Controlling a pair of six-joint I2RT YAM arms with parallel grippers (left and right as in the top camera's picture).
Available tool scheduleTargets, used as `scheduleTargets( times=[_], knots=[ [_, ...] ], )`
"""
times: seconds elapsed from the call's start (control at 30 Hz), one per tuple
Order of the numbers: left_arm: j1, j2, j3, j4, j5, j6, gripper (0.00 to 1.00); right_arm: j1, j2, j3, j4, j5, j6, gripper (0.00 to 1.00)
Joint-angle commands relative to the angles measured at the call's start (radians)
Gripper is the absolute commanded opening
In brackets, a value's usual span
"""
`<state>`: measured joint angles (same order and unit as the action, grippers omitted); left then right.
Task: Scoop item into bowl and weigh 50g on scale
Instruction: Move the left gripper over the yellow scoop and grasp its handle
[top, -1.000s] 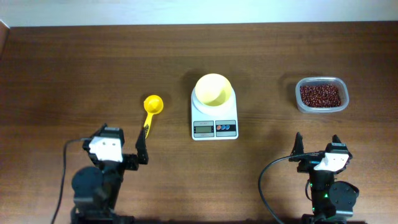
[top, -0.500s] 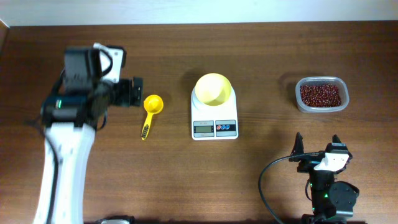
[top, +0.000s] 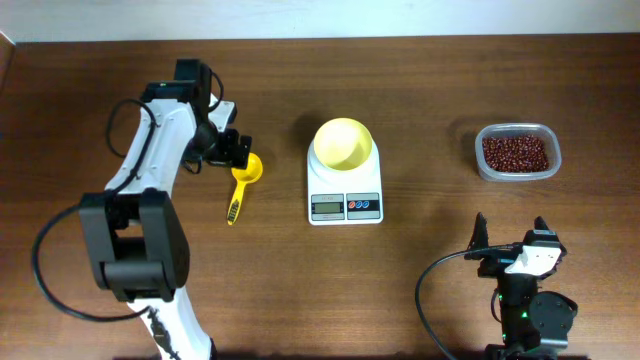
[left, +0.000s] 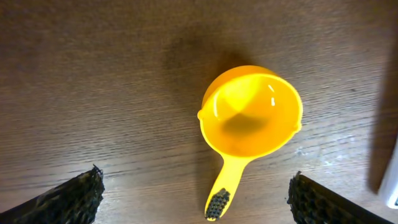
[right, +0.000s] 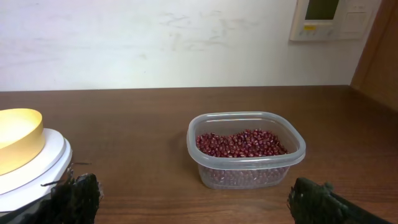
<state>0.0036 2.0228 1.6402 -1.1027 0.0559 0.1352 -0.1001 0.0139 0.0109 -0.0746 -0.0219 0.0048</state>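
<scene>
I should keep lowering my left gripper until my open fingers are on both sides of the cup's side, because the scoop's rim facing away from the scale is lined up with them.
The dark reddish-brown beans fill a clear tub at the right. The pale-yellow bowl stands empty on the white scale at the centre. A yellow scoop lies left of the scale, its cup empty and its handle toward the front. My left gripper hovers open above the scoop, with the cup's rim facing away from the scale lined up with the gap between its fingers and untouched. My right gripper rests open at the front right, facing the tub.
The left arm reaches from the front left across the table's left side. A light wall runs behind the table's back edge, with a panel mounted on it.
My left arm has reached farther over the table and come down, bringing its open gripper over the scoop. The right arm has stayed still.
</scene>
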Motion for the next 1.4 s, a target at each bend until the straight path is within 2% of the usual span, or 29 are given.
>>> scheduleTargets(
  times=[0.0, 0.23, 0.47, 0.7, 0.77, 0.97, 1.0, 1.03, 1.1, 1.17, 1.2, 1.33, 1.37],
  knots=[
    [0.006, 0.027, 0.016, 0.013, 0.0, 0.017, 0.99, 0.008, -0.008, -0.005, -0.005, 0.012, 0.011, 0.99],
    [0.006, 0.035, 0.013, 0.043, 0.0, 0.017, 0.99, 0.008, -0.008, -0.005, -0.005, 0.012, 0.011, 0.99],
    [0.006, 0.123, 0.013, 0.049, -0.001, 0.017, 0.99, 0.008, -0.008, -0.005, -0.005, 0.012, 0.011, 0.99],
    [0.006, 0.139, 0.013, 0.111, -0.063, 0.017, 0.99, 0.008, -0.008, -0.005, -0.005, 0.011, 0.011, 0.99],
    [0.006, 0.153, 0.013, 0.131, -0.063, 0.017, 0.94, 0.008, -0.008, -0.005, -0.005, 0.012, 0.011, 0.99],
    [0.006, 0.193, 0.012, 0.146, -0.052, 0.017, 1.0, 0.008, -0.008, -0.005, -0.005, 0.012, 0.011, 0.99],
    [0.006, 0.193, 0.012, 0.15, -0.052, 0.017, 0.97, 0.008, -0.008, -0.005, -0.005, 0.012, 0.011, 0.99],
    [0.006, 0.193, 0.012, 0.154, -0.052, 0.017, 0.89, 0.008, -0.008, -0.005, -0.005, 0.012, 0.011, 0.99],
    [0.006, 0.193, 0.012, 0.167, -0.052, 0.017, 0.64, 0.008, -0.008, -0.005, -0.005, 0.012, 0.011, 0.99],
    [0.006, 0.193, 0.012, 0.174, -0.052, 0.016, 0.5, 0.008, -0.008, -0.005, -0.005, 0.012, 0.011, 0.99],
    [0.006, 0.193, 0.012, 0.175, -0.052, 0.016, 0.35, 0.008, -0.008, -0.005, -0.005, 0.012, 0.011, 0.99],
    [0.006, 0.193, 0.012, 0.179, -0.052, 0.016, 0.0, 0.008, -0.008, -0.005, -0.005, 0.012, 0.011, 0.99],
    [0.006, 0.193, 0.012, 0.179, -0.052, 0.016, 0.0, 0.008, -0.008, -0.005, -0.005, 0.012, 0.011, 0.99]
  ],
)
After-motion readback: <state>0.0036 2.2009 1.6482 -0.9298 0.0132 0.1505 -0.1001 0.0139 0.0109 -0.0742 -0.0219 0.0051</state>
